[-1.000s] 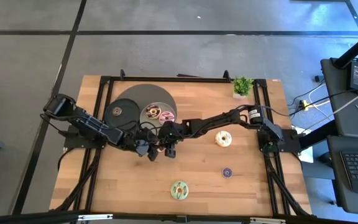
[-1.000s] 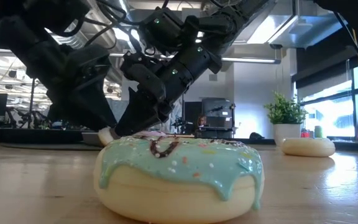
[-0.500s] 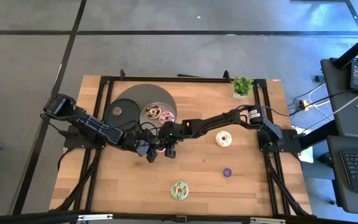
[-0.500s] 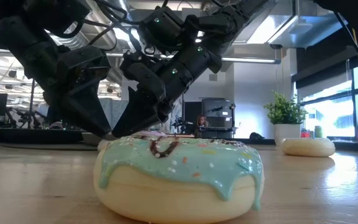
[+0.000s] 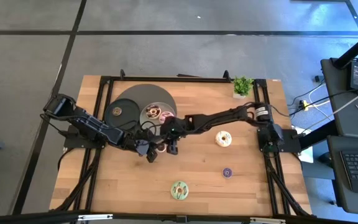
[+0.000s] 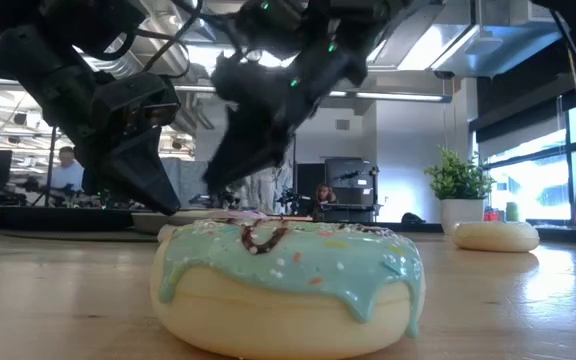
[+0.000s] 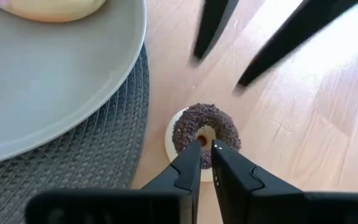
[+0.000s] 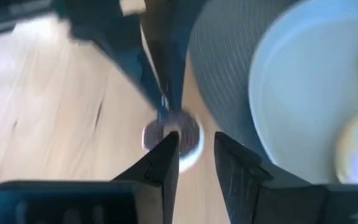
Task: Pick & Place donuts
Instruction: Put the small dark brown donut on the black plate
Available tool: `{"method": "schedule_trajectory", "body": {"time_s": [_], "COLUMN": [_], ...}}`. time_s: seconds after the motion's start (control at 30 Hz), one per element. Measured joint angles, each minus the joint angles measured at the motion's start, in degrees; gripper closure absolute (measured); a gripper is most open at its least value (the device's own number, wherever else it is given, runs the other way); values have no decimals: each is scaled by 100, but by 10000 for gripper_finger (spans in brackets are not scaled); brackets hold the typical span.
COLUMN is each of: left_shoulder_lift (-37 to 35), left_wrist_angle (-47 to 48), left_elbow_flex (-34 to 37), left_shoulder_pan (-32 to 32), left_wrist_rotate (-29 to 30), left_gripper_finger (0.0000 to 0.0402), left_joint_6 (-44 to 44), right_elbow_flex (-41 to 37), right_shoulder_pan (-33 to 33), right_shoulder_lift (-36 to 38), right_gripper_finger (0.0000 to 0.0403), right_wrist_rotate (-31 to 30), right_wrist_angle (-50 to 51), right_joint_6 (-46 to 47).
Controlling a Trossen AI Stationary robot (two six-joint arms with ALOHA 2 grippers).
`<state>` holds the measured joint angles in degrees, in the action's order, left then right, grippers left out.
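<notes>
With both grippers crowding the small chocolate-sprinkled donut (image 7: 207, 127), my right gripper should back away before my left gripper opens and takes the donut's ring (image 7: 186, 133).
A small chocolate-sprinkled donut (image 7: 205, 122) on a white base lies on the wood beside the dark woven disc (image 7: 73, 180). My left gripper (image 7: 206, 145) is shut just above it, holding nothing. My right gripper (image 8: 194, 146) hangs open just above the same donut (image 8: 190, 142), touching nothing. Its two fingers also show blurred in the left wrist view. A chocolate donut (image 5: 151, 112) and a pink donut (image 5: 166, 116) lie on the grey plate (image 7: 55, 81). A green donut (image 5: 179, 190), a cream-white donut (image 5: 223, 139) and a tiny purple donut (image 5: 227, 172) lie flat on the table. My left gripper has nothing (image 7: 206, 138) between its two fingertips, which stand close together over the donut. The fingers slant down from the table's left side. The donut lies flat on the wood.
The plate rests on the dark disc (image 5: 138, 96) at the back left, close to both grippers. A darker donut (image 5: 117, 112) lies on the disc. A small potted plant (image 5: 243, 86) stands at the far right corner. Bare wood lies between the loose donuts.
My right gripper has risen from the chocolate-sprinkled donut and drawn a little toward the table's far edge, still open. My left gripper has stayed low at the donut.
</notes>
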<state>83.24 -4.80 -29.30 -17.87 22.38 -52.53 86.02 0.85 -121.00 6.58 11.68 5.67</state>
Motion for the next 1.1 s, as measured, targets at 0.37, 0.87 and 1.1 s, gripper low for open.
{"method": "schedule_trajectory", "body": {"time_s": [0.37,0.87,1.1], "left_shoulder_lift": [0,0,0], "left_wrist_angle": [-220,-272,-262], "left_elbow_flex": [2,2,2], "left_shoulder_pan": [-2,395,400], "left_wrist_rotate": [-296,-300,-508], "left_gripper_finger": [361,230,206], "left_joint_6": [607,963,938], "right_elbow_flex": [-1791,-3572,-3590], "right_shoulder_pan": [-21,-21,-21], "right_shoulder_lift": [1923,4136,4129], "right_gripper_finger": [299,299,299], "right_wrist_rotate": [-246,-1709,-1710], "right_wrist_angle": [512,-82,-38], "right_joint_6": [92,1077,1080]}}
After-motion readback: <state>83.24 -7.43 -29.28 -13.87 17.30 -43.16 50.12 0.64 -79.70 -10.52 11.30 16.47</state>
